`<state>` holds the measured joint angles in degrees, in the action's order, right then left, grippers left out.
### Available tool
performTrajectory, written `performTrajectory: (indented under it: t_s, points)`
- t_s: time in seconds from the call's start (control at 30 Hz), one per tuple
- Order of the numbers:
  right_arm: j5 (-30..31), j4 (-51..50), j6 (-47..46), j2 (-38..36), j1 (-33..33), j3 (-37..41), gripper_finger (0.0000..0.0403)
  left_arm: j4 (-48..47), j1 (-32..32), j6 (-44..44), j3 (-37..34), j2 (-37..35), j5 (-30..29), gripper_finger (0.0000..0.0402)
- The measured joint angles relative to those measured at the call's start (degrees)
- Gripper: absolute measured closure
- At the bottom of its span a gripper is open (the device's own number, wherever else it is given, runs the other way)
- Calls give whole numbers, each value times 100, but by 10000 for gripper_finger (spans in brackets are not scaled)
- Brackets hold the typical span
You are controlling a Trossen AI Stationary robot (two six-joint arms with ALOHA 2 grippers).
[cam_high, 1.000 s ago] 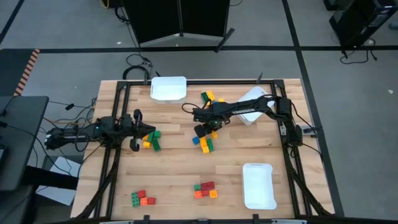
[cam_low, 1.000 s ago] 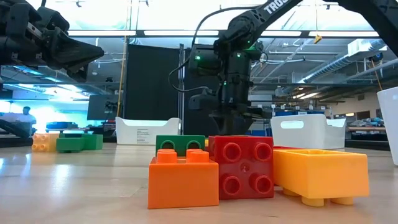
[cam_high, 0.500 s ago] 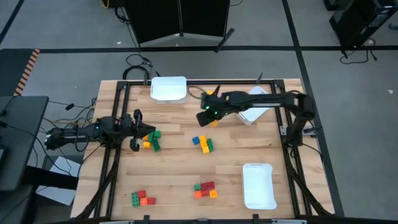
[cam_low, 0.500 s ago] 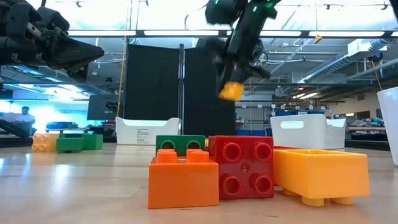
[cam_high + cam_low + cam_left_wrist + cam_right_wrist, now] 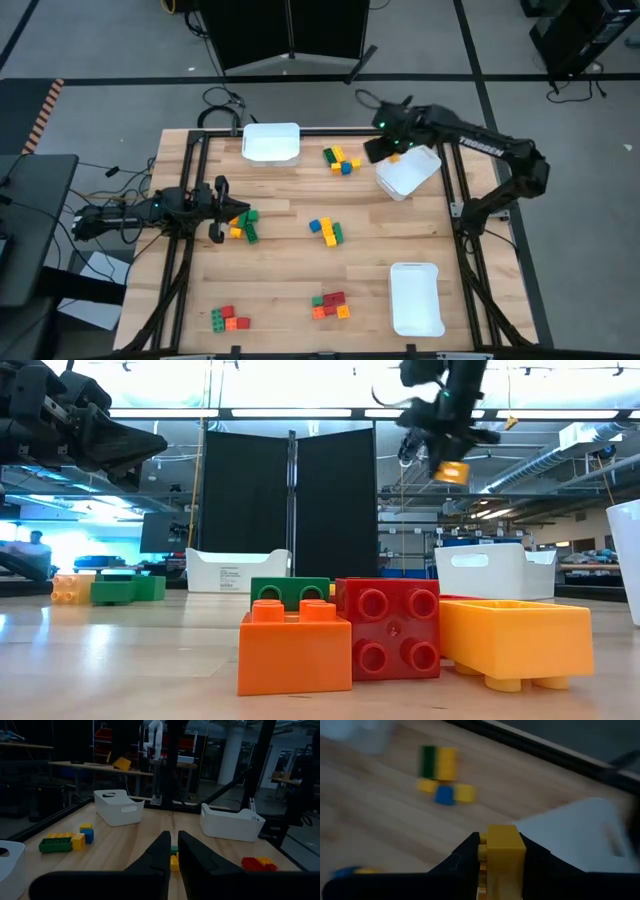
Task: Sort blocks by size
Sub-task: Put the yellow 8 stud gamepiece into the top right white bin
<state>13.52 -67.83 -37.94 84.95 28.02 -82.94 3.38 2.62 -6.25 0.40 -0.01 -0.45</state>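
The yellow block (image 5: pixel 452 472) is high above the rim of the open, tilted bin. My right gripper should keep going until it is over the bin's middle (image 5: pixel 408 175) and then let go there.
My right gripper (image 5: pixel 390 153) is high over the table's far right, shut on a yellow block (image 5: pixel 504 851), which the low view shows in the air as well (image 5: pixel 451 471). Under it lies a tilted white bin (image 5: pixel 410 173). Other blocks lie in clusters on the wood: far centre (image 5: pixel 340 158), centre (image 5: pixel 326 230), near centre (image 5: pixel 330 305), near left (image 5: pixel 229 319) and left (image 5: pixel 243 224). My left gripper (image 5: pixel 222 210) waits level at the table's left edge, shut on nothing, just short of the left cluster. My right gripper pinches the yellow block by two opposite sides (image 5: pixel 490 845) between its two fingers. The fingers come from above, slanting steeply down. The block pokes out beyond the fingertips (image 5: pixel 451 471), lifted clear of the table and over the tilted bin's far-left edge.
A second white bin (image 5: pixel 271 141) stands at the far edge left of centre. A third bin (image 5: pixel 416 298) stands near the right front corner. A black frame (image 5: pixel 460 190) runs along the table's sides. Bare wood lies between the block clusters.
My right gripper has risen from the centre cluster with the yellow block and swung toward the table's far right, ending above the tilted bin. The block went from table height to well clear of it. The other blocks kept their places.
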Motion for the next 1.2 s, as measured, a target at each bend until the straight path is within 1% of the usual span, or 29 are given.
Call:
performTrajectory:
  t_s: [0.13, 0.2, 0.3, 0.37, 0.47, 0.63, 0.87, 0.97, 1.07, 1.2]
  points:
    - [-421, 188, 570, -250, 711, 748, 298, 2, 1, -1, 0, 0, 0, 357]
    - [-522, 461, 773, -402, 1013, 1260, 298, 0, 0, -1, 2, 0, 0, 357]
    - [-956, 1030, 1055, -569, 1417, 1953, 298, 0, -1, 1, 0, 0, 0, 357]
    - [-1193, 1340, 1212, -582, 1623, 2278, 298, 2, 1, 1, 0, 0, 0, 357]
    - [-1305, 1547, 1472, -444, 1835, 2578, 298, 1, -1, -1, 1, 0, 0, 357]
    - [-1362, 1705, 1837, -12, 1992, 2825, 298, 2, 0, 0, 1, 0, 0, 357]
    - [-1484, 2133, 1994, 472, 2020, 2917, 289, 0, 1, 0, 2, 0, 0, 357]
    - [-1477, 2163, 2004, 610, 2018, 2919, 281, 0, -1, 1, 2, 0, 0, 357]
    - [-1344, 2243, 2142, 717, 2018, 2919, 274, 0, -1, 0, 2, 0, 0, 357]
    - [-1331, 2375, 2329, 806, 2018, 2919, 272, 0, -1, -1, 1, 0, 0, 357]
